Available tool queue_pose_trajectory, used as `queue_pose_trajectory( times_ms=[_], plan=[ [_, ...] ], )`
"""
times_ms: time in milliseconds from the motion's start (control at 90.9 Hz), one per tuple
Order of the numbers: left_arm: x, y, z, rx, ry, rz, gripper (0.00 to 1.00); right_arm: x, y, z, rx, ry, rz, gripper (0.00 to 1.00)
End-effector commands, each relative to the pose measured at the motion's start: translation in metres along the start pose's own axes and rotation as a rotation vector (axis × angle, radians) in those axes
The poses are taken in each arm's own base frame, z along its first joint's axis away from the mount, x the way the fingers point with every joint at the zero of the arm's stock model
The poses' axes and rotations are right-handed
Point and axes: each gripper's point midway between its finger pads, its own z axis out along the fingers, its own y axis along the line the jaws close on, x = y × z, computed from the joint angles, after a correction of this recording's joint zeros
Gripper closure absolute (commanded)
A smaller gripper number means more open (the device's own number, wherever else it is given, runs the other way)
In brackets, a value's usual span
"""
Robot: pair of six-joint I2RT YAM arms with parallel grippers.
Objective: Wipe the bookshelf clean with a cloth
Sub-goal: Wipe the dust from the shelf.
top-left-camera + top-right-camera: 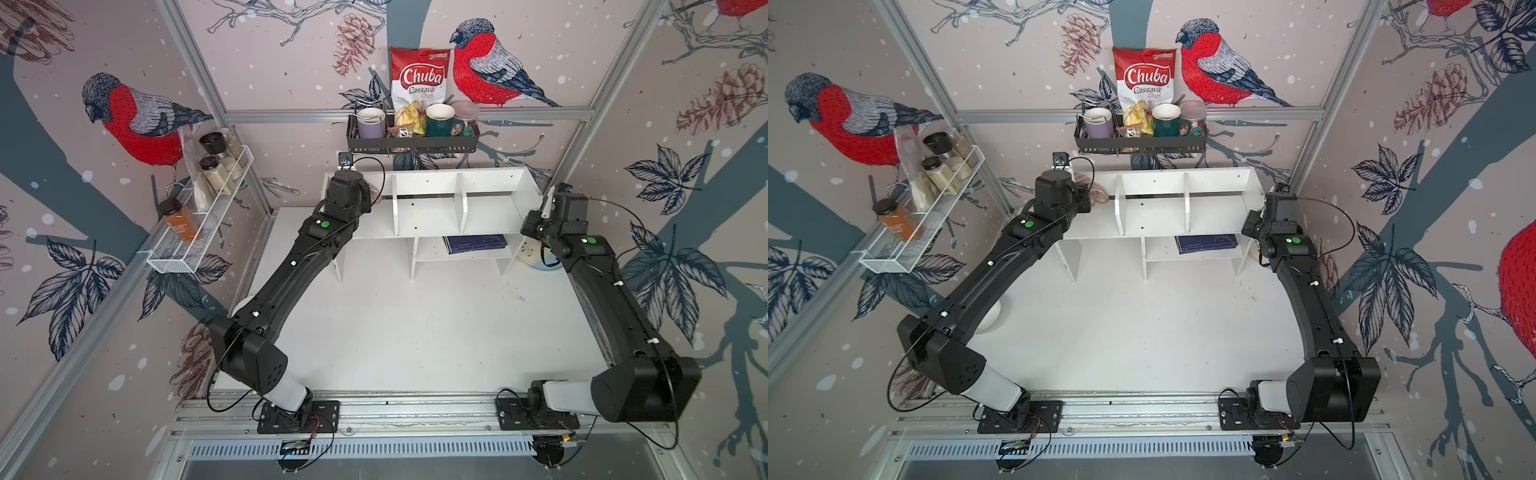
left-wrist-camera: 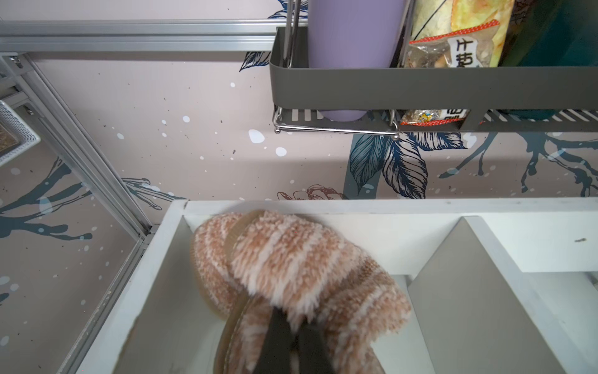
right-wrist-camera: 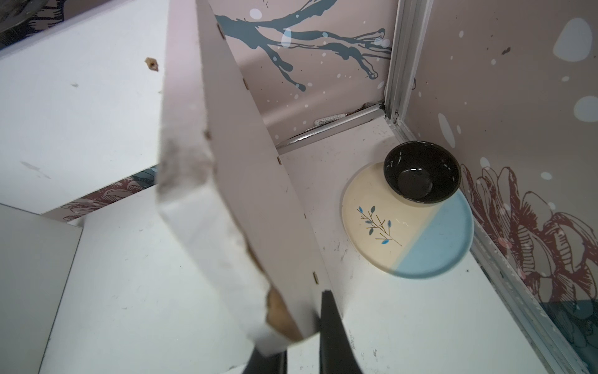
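My left gripper already has the cloth at the bookshelf section's back corner (image 2: 191, 223) by the end panel, so it should wipe the cloth lower and across toward the inner divider (image 2: 464, 280).
The white bookshelf (image 1: 428, 216) (image 1: 1154, 216) stands at the back of the table in both top views. My left gripper (image 2: 293, 323) is shut on the fluffy tan striped cloth (image 2: 291, 259) inside the shelf's leftmost upper compartment. The cloth is bunched up at the gripper's fingertips, and in a top view only a bit of it (image 1: 1096, 192) shows past the wrist. My right gripper (image 3: 301, 323) is at the shelf's right end, with one dark finger on each side of the end panel (image 3: 246, 181), shut on it.
A black wall rack (image 1: 411, 143) with mugs and a chips bag hangs just above the shelf. A white wire basket (image 1: 199, 216) of jars sits on the left wall. A plate (image 3: 404, 226) with a black bowl (image 3: 420, 171) lies right of the shelf. A dark book (image 1: 476, 243) lies on the lower shelf.
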Motion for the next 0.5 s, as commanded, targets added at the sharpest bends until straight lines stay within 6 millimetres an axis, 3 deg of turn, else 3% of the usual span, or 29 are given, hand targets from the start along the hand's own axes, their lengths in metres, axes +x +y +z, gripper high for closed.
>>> queue_pose_trajectory(
  times_ms=[0,110,286,418,484],
  plan=[
    [0.019,0.001,-0.001,-0.042,0.043,0.055,1.0,0.021,0.01,0.004,-0.068,0.098,0.121,1.0],
    [0.047,-0.008,-0.007,-0.004,0.102,0.042,1.0,0.021,0.007,0.006,-0.06,0.097,0.129,1.0],
    [0.074,-0.032,-0.013,0.102,0.155,-0.012,1.0,0.02,0.003,0.006,-0.054,0.092,0.149,1.0],
    [0.07,-0.067,-0.013,0.278,0.137,-0.06,1.0,0.021,0.003,0.006,-0.055,0.093,0.153,1.0],
    [0.052,-0.073,-0.012,0.298,0.104,-0.081,1.0,0.022,0.003,0.006,-0.057,0.097,0.154,1.0]
  ],
)
